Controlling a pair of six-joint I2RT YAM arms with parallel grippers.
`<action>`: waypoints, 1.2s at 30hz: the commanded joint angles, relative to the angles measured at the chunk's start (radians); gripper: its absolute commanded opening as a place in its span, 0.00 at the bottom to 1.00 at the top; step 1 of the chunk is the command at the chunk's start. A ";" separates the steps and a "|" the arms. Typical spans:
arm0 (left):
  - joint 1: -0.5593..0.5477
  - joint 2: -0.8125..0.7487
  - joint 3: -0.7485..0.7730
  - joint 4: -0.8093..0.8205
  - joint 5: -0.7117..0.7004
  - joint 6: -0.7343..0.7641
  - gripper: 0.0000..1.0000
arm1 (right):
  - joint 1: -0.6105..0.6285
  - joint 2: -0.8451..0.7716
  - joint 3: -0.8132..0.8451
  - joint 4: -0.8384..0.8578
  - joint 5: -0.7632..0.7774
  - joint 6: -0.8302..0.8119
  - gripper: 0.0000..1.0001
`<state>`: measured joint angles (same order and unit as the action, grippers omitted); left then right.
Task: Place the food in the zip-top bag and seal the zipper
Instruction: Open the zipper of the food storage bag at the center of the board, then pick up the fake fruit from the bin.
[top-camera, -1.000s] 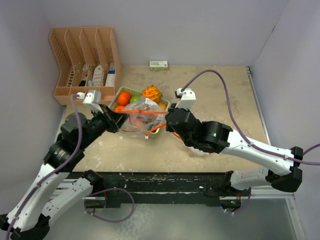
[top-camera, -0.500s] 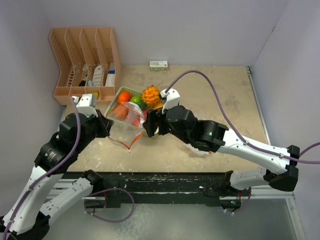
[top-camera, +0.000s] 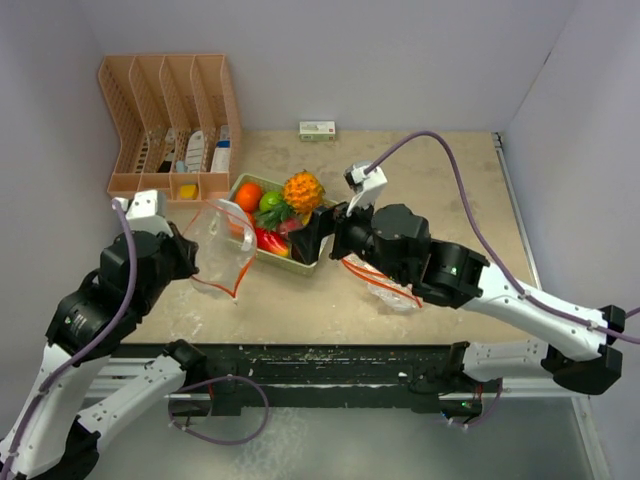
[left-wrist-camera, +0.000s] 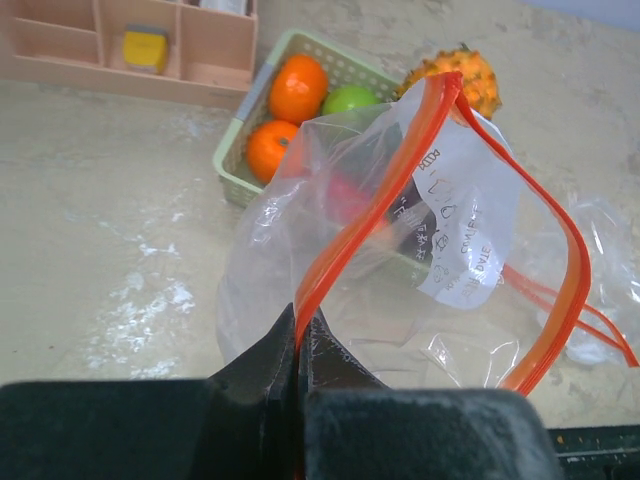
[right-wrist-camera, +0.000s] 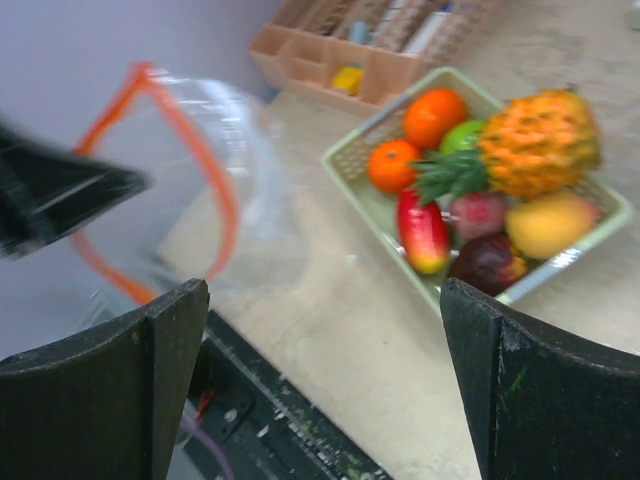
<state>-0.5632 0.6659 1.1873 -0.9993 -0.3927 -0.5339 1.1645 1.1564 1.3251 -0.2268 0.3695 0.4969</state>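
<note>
The open bag hangs over the basket's corner (top-camera: 229, 228). I should pull the bag back with my left gripper before my right gripper takes the pineapple (top-camera: 303, 191) from the basket.
My left gripper (left-wrist-camera: 297, 335) is shut on the orange zipper strip of the clear zip-top bag (left-wrist-camera: 400, 250), which hangs with its mouth open, left of the basket (top-camera: 322, 247). The food lies in that light green basket: oranges (right-wrist-camera: 434, 115), a lime (right-wrist-camera: 462, 137), a spiky pineapple (right-wrist-camera: 540, 140), a red pepper (right-wrist-camera: 423, 232), a mango (right-wrist-camera: 550, 224) and a dark purple fruit (right-wrist-camera: 488, 262). My right gripper (right-wrist-camera: 325, 330) stands wide open with nothing between its fingers, hovering over the table in front of the basket. In the top view the bag (top-camera: 218, 250) is held by the left gripper (top-camera: 192, 258); the right gripper (top-camera: 308, 238) is at the basket's near edge.
A peach desk organiser (top-camera: 170, 125) stands at the back left. A small white-and-green box (top-camera: 317, 130) lies by the back wall. A second clear bag with an orange strip (top-camera: 385, 285) lies under my right arm. Walls close in on both sides.
The right gripper let go of the bag and opened wide. The left arm pulled the bag leftward off the basket, uncovering the food.
</note>
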 joint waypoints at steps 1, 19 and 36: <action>0.005 -0.023 0.074 -0.075 -0.145 0.012 0.00 | -0.118 0.063 0.060 -0.130 0.106 0.119 1.00; 0.005 -0.007 -0.237 0.163 -0.156 -0.067 0.00 | -0.336 0.458 0.223 -0.055 -0.050 0.321 1.00; 0.005 -0.221 -0.119 0.030 -0.357 -0.037 0.00 | -0.304 0.699 0.249 0.089 -0.063 0.595 0.95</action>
<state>-0.5632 0.4458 1.0470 -0.9604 -0.7082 -0.5823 0.8509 1.8553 1.5303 -0.2111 0.3130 0.9989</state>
